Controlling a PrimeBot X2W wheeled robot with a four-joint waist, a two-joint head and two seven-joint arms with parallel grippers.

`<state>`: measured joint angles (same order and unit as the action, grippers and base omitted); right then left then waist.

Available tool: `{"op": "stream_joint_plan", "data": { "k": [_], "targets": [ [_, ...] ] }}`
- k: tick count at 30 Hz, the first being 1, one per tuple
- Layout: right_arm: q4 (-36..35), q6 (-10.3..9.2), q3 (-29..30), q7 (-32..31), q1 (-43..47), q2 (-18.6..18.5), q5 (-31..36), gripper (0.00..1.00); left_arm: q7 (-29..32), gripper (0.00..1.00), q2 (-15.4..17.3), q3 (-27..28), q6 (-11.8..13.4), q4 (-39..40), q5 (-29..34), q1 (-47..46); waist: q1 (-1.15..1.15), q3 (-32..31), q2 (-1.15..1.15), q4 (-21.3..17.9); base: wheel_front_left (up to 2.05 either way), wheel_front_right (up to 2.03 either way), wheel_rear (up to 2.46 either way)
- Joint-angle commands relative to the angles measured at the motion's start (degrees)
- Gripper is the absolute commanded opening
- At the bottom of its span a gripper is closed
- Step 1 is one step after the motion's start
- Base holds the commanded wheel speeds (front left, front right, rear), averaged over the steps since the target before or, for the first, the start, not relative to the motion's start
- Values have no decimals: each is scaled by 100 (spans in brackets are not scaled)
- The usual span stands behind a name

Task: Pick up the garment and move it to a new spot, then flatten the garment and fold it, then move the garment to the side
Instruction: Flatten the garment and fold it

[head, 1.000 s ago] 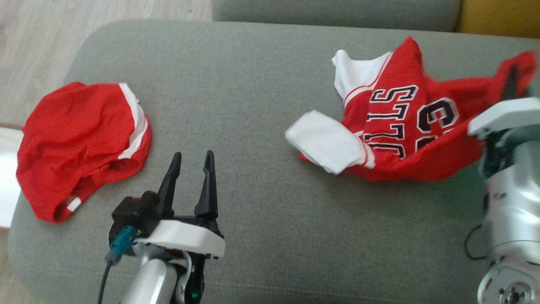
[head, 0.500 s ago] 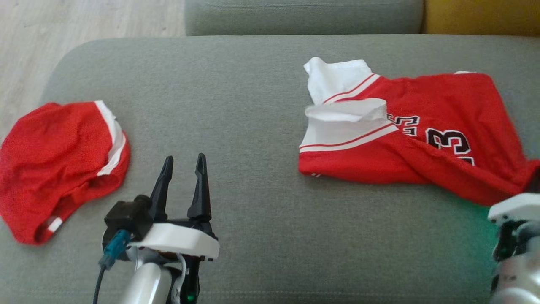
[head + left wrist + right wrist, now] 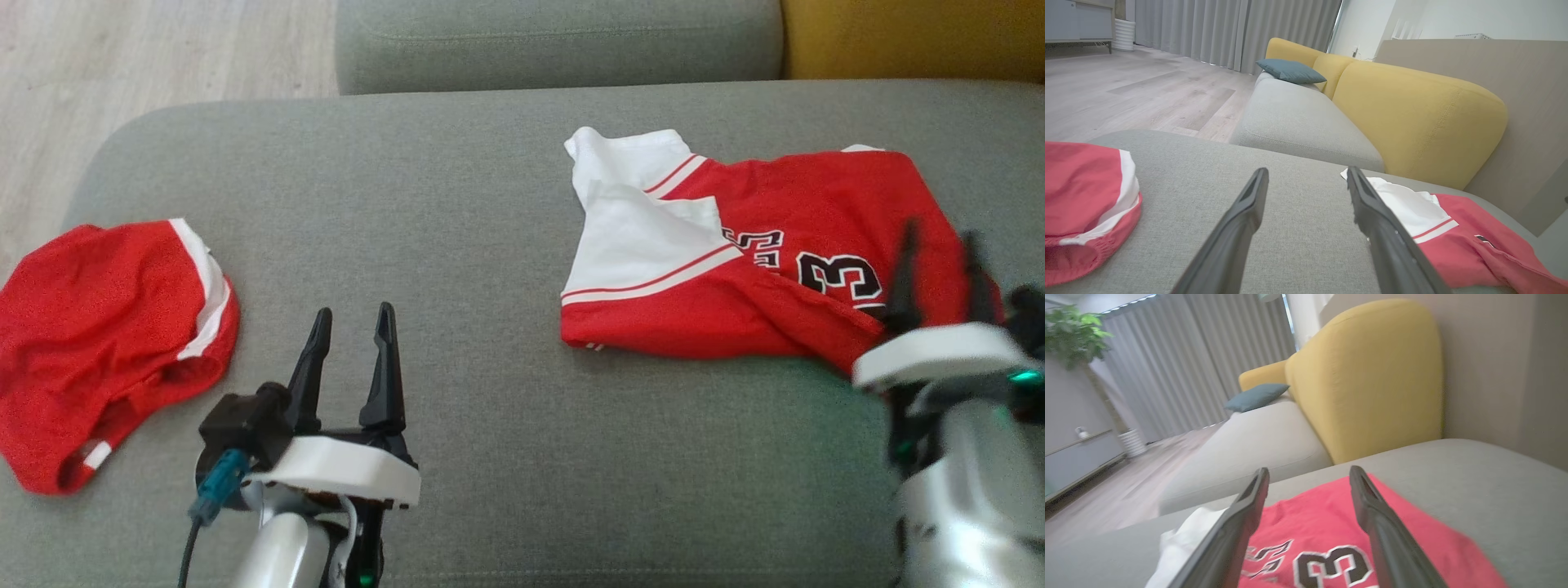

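My gripper will lift the white sleeve (image 3: 648,238), and the red shoulder should come along and show hidden lettering, because the black lettering disappears (image 3: 758,249) under the sleeve's folded edge.
The garment (image 3: 816,196) is a red jersey with white sleeves and black lettering. It lies loosely spread on the right half of the grey cushion (image 3: 490,245), one white sleeve folded over its chest. My right gripper (image 3: 939,235) stands open just above the garment's near right corner, with nothing between its fingers. In the right wrist view the garment (image 3: 1314,526) lies under the open right gripper (image 3: 1309,469). My left gripper (image 3: 353,312) is open and empty over bare cushion at the lower left. The left wrist view shows the left gripper (image 3: 1307,171) with the garment (image 3: 1453,249) to its right.
Red shorts with a white stripe (image 3: 106,343) lie bunched at the cushion's left edge, seen also as the shorts (image 3: 1077,192). Behind are a second grey seat (image 3: 555,41) and a yellow backrest (image 3: 914,37). Wood floor (image 3: 122,65) lies beyond the left corner.
My right gripper has opened and let go of the garment, which was held up crumpled and now lies spread on the cushion. The head camera has shifted. The left gripper has stayed put.
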<state>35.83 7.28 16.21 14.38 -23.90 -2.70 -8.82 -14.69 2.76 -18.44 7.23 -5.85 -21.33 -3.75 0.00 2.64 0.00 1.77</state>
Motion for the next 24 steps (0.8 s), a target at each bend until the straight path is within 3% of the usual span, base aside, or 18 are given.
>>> {"op": "stream_joint_plan", "data": {
  "k": [1, 5, 9, 19, 24],
  "targets": [
    [-276, 21, -482, 61, 154, -19, -143, 100, -31, 100, 11, 169, -3, 156, 54, -132, 0, -30, 0, 35, 0, 0, 0],
    [-727, 21, -1398, -8, 595, -19, -407, 100, -31, 100, 11, 154, 4, 165, 50, -119, 0, -70, 0, 163, 0, 0, 0],
    [-1009, 21, -1838, -175, 919, -18, -412, 100, -31, 100, 11, 138, 22, 171, 33, -99, 0, -81, 0, 356, 0, 0, 0],
    [-1312, 21, -1938, -673, 737, -18, 186, 100, -31, 100, 11, 107, 4, 191, 28, -126, 0, 126, 0, 780, 0, 0, 0],
    [-964, 21, -1901, -1219, 56, -75, 736, 100, -31, 100, 11, 23, -32, 191, -7, -272, 0, 435, 0, 1033, 0, 0, 0]
  ]
}}
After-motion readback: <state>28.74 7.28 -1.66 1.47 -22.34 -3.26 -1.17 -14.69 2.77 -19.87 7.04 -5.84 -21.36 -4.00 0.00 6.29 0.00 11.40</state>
